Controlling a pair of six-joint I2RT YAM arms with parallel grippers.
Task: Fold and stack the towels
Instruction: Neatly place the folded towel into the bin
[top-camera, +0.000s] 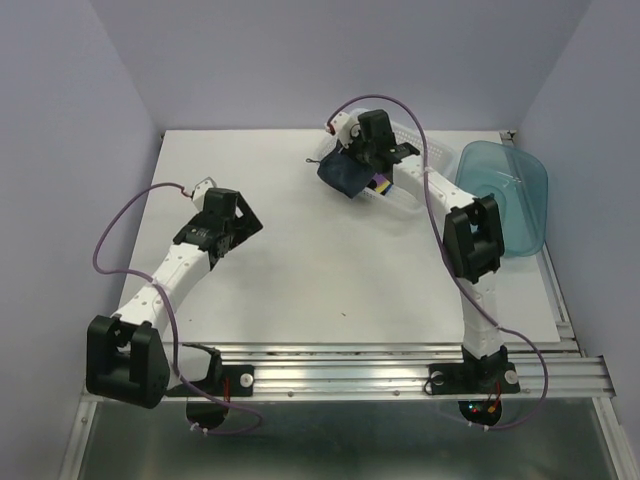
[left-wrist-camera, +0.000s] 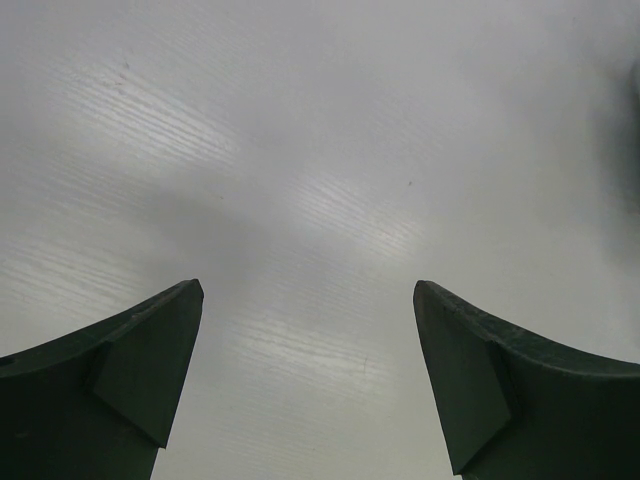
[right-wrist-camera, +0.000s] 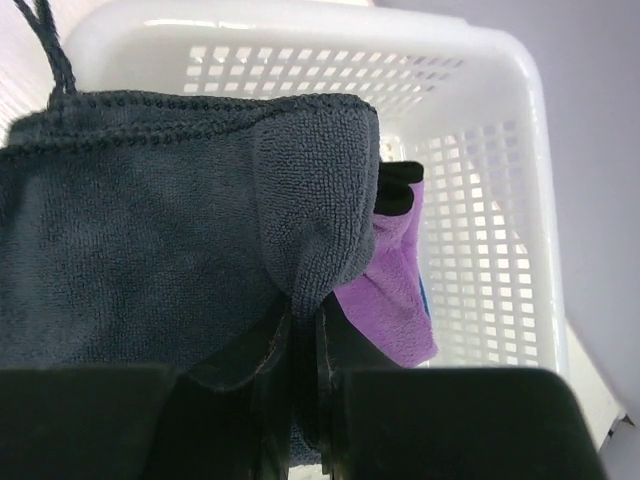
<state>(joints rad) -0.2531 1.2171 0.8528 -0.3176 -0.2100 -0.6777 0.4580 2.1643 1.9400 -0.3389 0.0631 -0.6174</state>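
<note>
The dark slate blue towel hangs flat above the purple towel (top-camera: 380, 181), so my right gripper should keep moving it inward until it is clear of the basket's rim (top-camera: 390, 204).
My right gripper (top-camera: 362, 165) is shut on the dark slate blue towel (top-camera: 342, 172) and holds it over the near-left rim of the white basket (top-camera: 425, 160). In the right wrist view the towel (right-wrist-camera: 150, 230) hangs bunched from my closed fingers (right-wrist-camera: 305, 330), filling the left of the frame. A purple towel (right-wrist-camera: 400, 285) lies in the basket (right-wrist-camera: 480, 200) behind it, with a sliver of bright blue at its edge. Yellow and purple cloth (top-camera: 381, 184) show in the basket from above. My left gripper (top-camera: 228, 232) is open and empty over bare table (left-wrist-camera: 320, 200).
The translucent teal bin (top-camera: 505, 195) stands right of the basket at the table's right edge. The right arm's elbow (top-camera: 472, 238) rises in front of the bin. The white table surface (top-camera: 300, 280) runs between the two arms.
</note>
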